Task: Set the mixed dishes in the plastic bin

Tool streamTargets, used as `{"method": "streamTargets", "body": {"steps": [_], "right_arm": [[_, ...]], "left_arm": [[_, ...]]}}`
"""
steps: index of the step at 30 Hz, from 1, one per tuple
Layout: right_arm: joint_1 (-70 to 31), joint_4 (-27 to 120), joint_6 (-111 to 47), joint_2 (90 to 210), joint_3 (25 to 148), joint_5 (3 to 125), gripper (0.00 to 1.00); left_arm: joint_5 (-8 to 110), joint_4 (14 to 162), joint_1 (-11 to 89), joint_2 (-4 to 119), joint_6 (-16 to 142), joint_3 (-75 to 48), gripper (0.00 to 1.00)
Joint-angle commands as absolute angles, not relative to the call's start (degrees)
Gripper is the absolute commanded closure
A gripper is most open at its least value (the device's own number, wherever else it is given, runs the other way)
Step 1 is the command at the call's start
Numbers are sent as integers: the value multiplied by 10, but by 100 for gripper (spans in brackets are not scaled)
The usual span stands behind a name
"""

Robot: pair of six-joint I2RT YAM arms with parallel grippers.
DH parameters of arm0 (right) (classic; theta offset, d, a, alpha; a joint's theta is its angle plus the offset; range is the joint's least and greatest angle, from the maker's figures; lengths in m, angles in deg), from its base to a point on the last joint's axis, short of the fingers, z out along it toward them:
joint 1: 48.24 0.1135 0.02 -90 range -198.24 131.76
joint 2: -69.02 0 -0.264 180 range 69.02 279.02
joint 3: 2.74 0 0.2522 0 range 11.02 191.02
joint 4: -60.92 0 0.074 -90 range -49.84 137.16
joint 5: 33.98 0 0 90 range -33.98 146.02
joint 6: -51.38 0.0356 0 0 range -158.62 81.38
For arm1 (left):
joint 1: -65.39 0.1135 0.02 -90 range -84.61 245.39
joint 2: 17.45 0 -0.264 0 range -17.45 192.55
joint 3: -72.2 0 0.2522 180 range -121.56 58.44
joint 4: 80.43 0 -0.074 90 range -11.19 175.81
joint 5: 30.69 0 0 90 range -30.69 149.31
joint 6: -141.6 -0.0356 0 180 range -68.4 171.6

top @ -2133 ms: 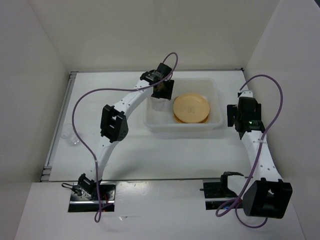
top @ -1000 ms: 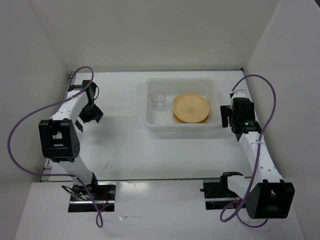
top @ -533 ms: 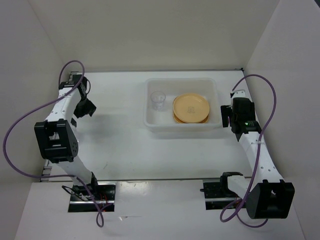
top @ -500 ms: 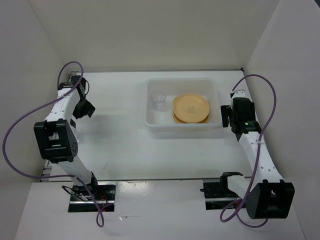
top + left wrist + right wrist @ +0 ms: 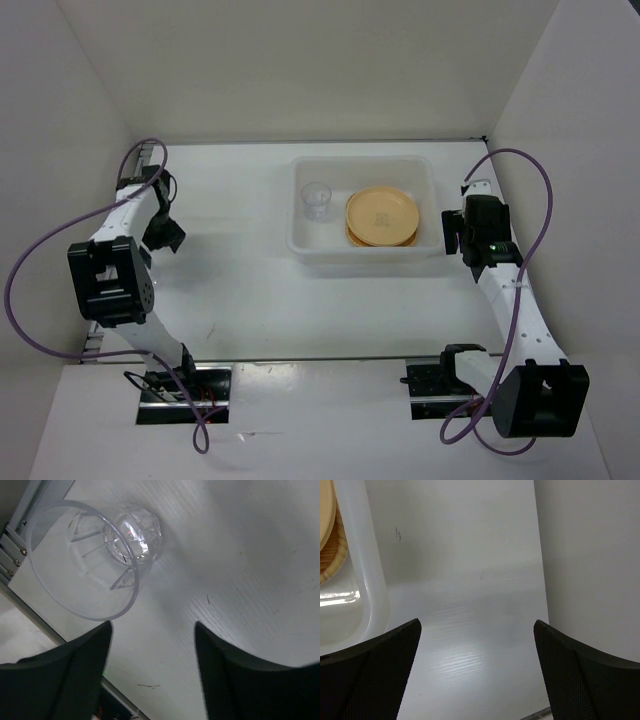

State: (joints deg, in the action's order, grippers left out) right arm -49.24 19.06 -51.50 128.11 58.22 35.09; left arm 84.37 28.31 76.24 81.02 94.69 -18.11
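Observation:
The rim of the cup point(image 5: 102, 619) by the metal bar is next to my left gripper's opening, so next I open the gripper wider, move toward the bar and pinch the cup's rim point(image 5: 136, 582).
The plastic bin point(image 5: 365, 258) stands at the middle back of the table. In it are a clear cup point(image 5: 317, 200), upright at the left, and two stacked pale-orange plates point(image 5: 382, 215) at the right. The woven tray point(image 5: 332, 562) lies under the plates. A second clear cup point(image 5: 95, 565) stands upright on the table by the left edge. My left gripper point(image 5: 162, 238) is open and empty, with its fingertips just short of that cup in the left wrist view point(image 5: 152, 630). My right gripper point(image 5: 465, 238) is open and empty, beside the bin's right wall point(image 5: 362, 570).
A metal rail point(image 5: 12, 535) runs along the table's left edge, right behind the second cup. White enclosure walls stand close on the left and on the right point(image 5: 590, 555). Purple cables loop off both arms.
My left arm left the bin, where the first cup now stands alone, and swung to the far left of the table, over the second cup. The right arm has barely moved.

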Motion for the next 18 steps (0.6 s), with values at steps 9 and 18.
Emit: {"method": "streamTargets", "body": {"steps": [9,18], "right_arm": [[-488,220,-509,1291,574,337,3],[-488,220,-509,1291,574,337,3]], "left_arm": [[832,326,773,844,926,-192,100],[816,326,773,808,916,-228,100]]}}
